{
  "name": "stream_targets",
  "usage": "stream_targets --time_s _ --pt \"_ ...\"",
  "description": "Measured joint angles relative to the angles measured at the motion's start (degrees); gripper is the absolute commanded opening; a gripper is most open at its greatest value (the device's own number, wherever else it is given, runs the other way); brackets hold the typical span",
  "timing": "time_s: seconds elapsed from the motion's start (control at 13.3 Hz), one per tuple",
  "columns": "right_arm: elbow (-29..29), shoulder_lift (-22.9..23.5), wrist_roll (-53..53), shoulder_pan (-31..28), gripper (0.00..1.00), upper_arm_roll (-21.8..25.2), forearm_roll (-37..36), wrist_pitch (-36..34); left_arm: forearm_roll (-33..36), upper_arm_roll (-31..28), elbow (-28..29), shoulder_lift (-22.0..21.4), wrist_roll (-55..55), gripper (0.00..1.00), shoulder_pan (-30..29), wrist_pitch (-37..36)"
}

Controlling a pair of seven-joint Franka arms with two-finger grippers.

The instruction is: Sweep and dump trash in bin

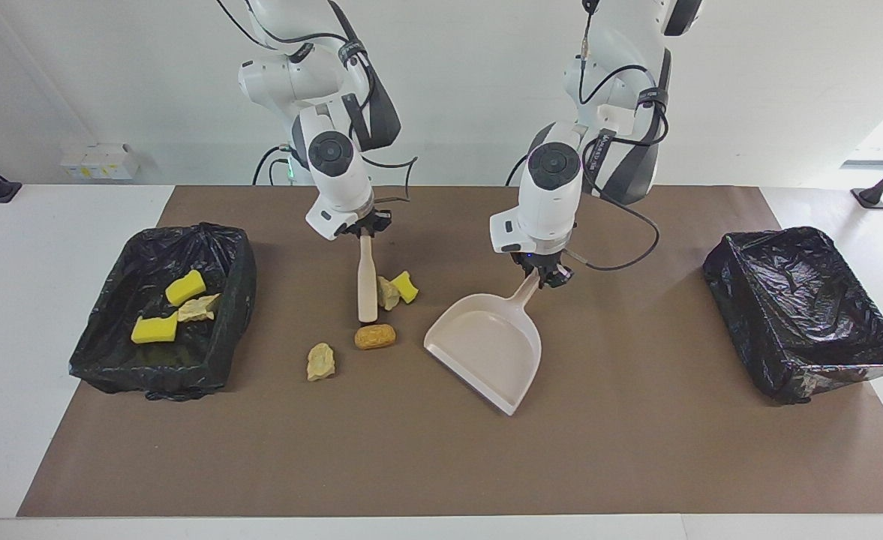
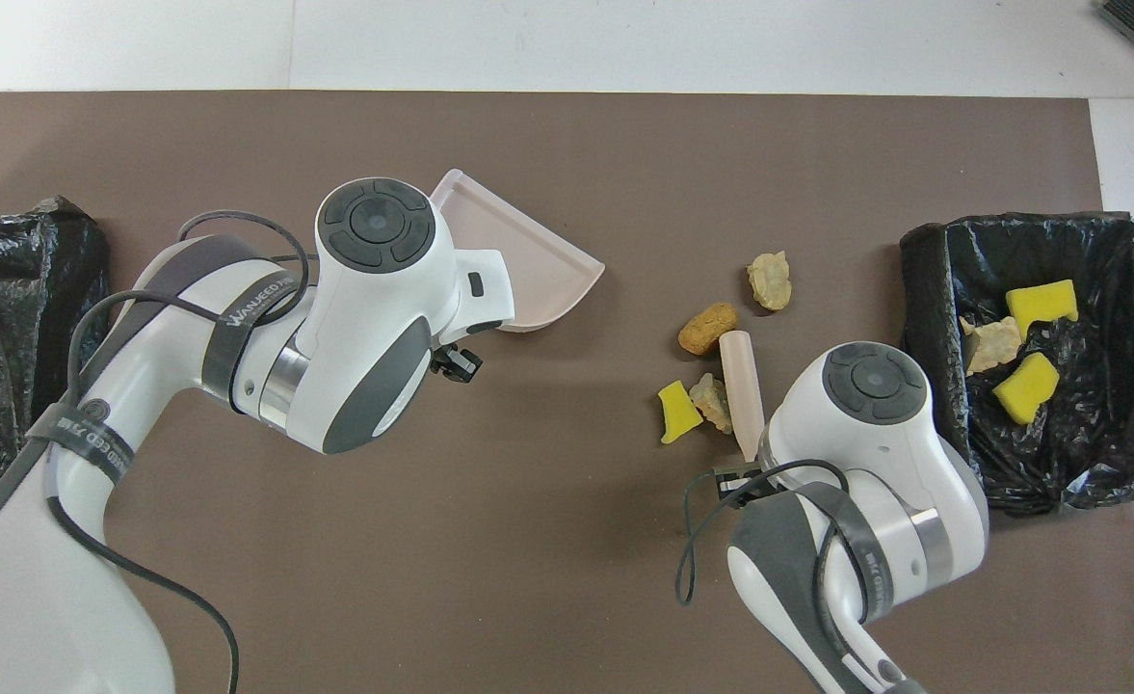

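Observation:
The dustpan's opening [image 1: 467, 379] angles away from the brush, so my left gripper should pull the dustpan back and straighten its opening toward the yellow sponge chunk [image 1: 404, 287] before sweeping.
My right gripper [image 1: 364, 227] is shut on the top of a tan brush [image 1: 366, 281] that stands with its tip on the brown mat. A yellow sponge chunk [image 1: 405, 286] and a tan lump [image 1: 387, 294] lie against the brush, on the side toward the dustpan. An orange lump [image 1: 375, 337] and another tan lump [image 1: 321, 361] lie farther from the robots. My left gripper [image 1: 548, 276] is shut on the handle of the beige dustpan [image 1: 486, 349], whose mouth is turned slantwise toward the trash. The black-lined bin [image 1: 157, 379] at the right arm's end holds three pieces.
A second black-lined bin [image 1: 824, 375] stands at the left arm's end of the table. In the overhead view both wrists hide their fingers; the brush [image 2: 742, 390] and the dustpan [image 2: 538, 275] show beside them.

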State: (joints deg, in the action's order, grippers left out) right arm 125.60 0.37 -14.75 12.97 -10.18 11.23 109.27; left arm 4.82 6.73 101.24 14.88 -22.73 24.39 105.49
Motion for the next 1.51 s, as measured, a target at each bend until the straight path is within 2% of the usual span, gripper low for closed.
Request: stream_targets --time_s 0.3,0.6,0.75,1.06,1.21,1.51 --pt "-7.07 0.37 -0.82 0.01 0.0 0.53 0.06 -7.14 0.3 -0.09 2.99 -2.35 -15.13 0.0 -0.01 0.0" --pt "-14.01 -0.42 -0.9 -2.54 0.0 0.97 -11.88 -15.36 3.41 -0.42 3.6 -2.55 -26.98 0.0 -1.52 0.11" --pt "-12.2 -2.22 -0.9 -1.89 0.0 0.57 -13.42 -16.95 5.78 -0.29 6.96 -4.1 -28.74 0.0 -1.51 2.57" --pt "0.35 -9.05 -0.95 2.38 0.0 -0.03 -13.31 -14.47 7.18 0.34 19.65 -10.84 -28.72 0.0 0.2 10.12" --pt "3.39 -10.48 -0.95 3.37 0.0 -0.1 -12.25 -13.61 7.19 0.41 22.26 -12.9 -26.94 0.0 0.94 10.71" --pt "5.61 -9.77 -0.93 5.15 0.0 -0.14 -7.88 -9.29 7.22 0.75 24.99 -14.69 -18.75 0.0 2.49 11.53"
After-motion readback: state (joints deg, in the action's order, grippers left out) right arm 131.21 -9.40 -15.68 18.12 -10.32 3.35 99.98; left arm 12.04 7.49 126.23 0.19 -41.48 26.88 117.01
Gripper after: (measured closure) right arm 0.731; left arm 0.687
